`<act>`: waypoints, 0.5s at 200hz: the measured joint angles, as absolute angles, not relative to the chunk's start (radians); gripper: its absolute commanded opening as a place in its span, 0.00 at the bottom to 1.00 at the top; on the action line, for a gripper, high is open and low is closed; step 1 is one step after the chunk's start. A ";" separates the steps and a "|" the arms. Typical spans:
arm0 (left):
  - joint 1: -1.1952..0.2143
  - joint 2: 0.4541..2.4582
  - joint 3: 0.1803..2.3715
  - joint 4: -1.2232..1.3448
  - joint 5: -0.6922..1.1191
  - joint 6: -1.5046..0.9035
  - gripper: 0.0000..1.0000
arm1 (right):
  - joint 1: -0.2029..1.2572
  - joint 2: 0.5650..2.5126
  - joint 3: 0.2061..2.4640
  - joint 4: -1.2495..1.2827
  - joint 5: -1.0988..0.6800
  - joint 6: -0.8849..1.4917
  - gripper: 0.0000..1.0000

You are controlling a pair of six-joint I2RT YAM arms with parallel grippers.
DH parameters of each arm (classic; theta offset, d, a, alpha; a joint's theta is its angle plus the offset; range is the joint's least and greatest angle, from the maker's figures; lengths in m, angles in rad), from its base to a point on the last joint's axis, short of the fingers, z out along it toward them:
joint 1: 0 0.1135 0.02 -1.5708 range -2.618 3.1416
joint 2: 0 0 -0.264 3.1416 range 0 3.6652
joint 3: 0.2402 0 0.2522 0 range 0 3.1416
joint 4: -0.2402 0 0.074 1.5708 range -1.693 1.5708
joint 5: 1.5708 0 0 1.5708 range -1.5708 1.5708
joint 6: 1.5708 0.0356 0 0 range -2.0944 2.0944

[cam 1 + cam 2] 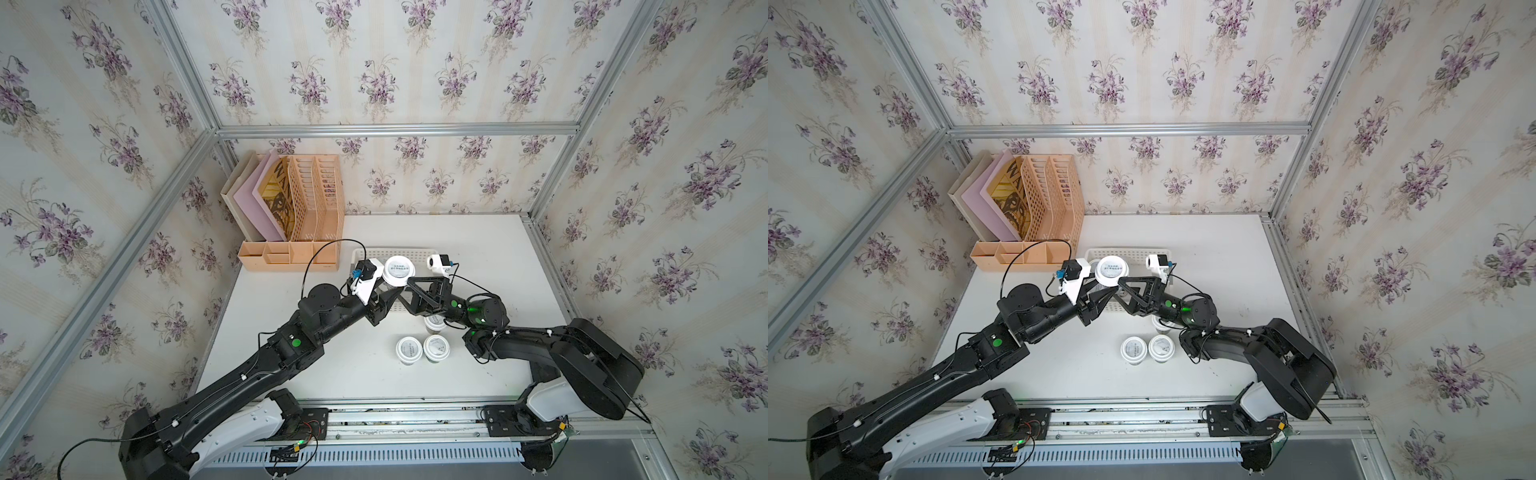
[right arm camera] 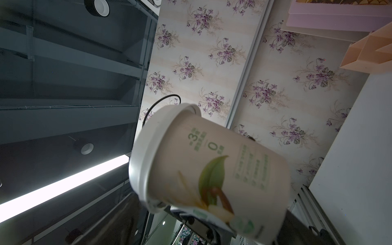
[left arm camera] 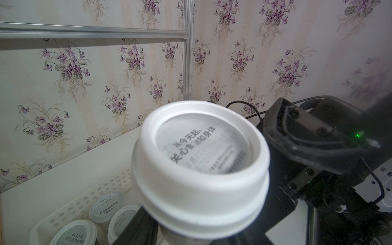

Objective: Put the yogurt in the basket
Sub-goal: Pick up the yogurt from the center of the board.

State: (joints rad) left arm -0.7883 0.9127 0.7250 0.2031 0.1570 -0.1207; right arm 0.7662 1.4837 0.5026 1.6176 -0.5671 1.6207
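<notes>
My right gripper's fingers reach across the yogurt from lid to base [image 2: 216, 167], so my right gripper should move back, turn and grip the yogurt [image 1: 398, 281] around its sides.
One yogurt [image 1: 398, 270] [image 1: 1110, 271] hangs upright above the white basket [image 1: 415, 252] [image 1: 1133, 251]. My left gripper [image 1: 395, 289] [image 3: 191, 233] is shut on its body below the white lid [image 3: 201, 161]. From the opposite side my right gripper [image 1: 405, 296] [image 2: 201, 229] stands open around the same cup [image 2: 212, 169], its fingers spread wider than the body. Four more yogurt cups [image 3: 107, 203] [image 3: 74, 233] [image 3: 123, 222] stand in the basket [image 3: 95, 195]. On the table stand two yogurts [image 1: 409, 350] [image 1: 436, 347] side by side and a third [image 1: 434, 322] half hidden under my right wrist.
A peach file organizer [image 1: 299, 216] with folders stands at the back left, close to the basket's left end. Aluminium frame posts and flowered walls close in the table [image 1: 478, 257] on three sides. Both forearms cross the middle of the table.
</notes>
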 measured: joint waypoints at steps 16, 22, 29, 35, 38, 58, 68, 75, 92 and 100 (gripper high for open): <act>-0.790 0.903 0.722 0.205 0.157 -0.124 0.51 | 0.765 1.479 0.503 1.610 -0.570 1.618 1.00; -0.790 0.899 0.720 0.205 0.157 -0.124 0.51 | 0.765 1.478 0.503 1.610 -0.571 1.616 1.00; -0.791 0.896 0.719 0.205 0.157 -0.124 0.51 | 0.765 1.477 0.503 1.608 -0.571 1.615 1.00; -0.792 0.893 0.719 0.205 0.157 -0.124 0.51 | 0.765 1.475 0.503 1.604 -0.572 1.615 1.00; -0.792 0.891 0.719 0.205 0.157 -0.124 0.51 | 0.765 1.473 0.503 1.601 -0.572 1.614 1.00; -0.791 0.883 0.719 0.204 0.157 -0.124 0.51 | 0.761 1.452 0.496 1.571 -0.581 1.596 1.00; -0.792 0.879 0.719 0.202 0.157 -0.124 0.52 | 0.757 1.429 0.487 1.543 -0.586 1.579 1.00; -0.792 0.874 0.718 0.198 0.157 -0.124 0.52 | 0.752 1.405 0.477 1.512 -0.591 1.563 1.00; -0.792 0.859 0.716 0.190 0.157 -0.124 0.52 | 0.736 1.324 0.457 1.395 -0.596 1.502 1.00; -0.792 0.852 0.716 0.184 0.157 -0.124 0.52 | 0.731 1.274 0.456 1.311 -0.595 1.460 1.00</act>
State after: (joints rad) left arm -0.7918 0.8516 0.7158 0.1841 0.1570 -0.1238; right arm 0.7311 1.2739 0.4564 1.3109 -0.5953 1.4601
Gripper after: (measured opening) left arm 0.520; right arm 0.998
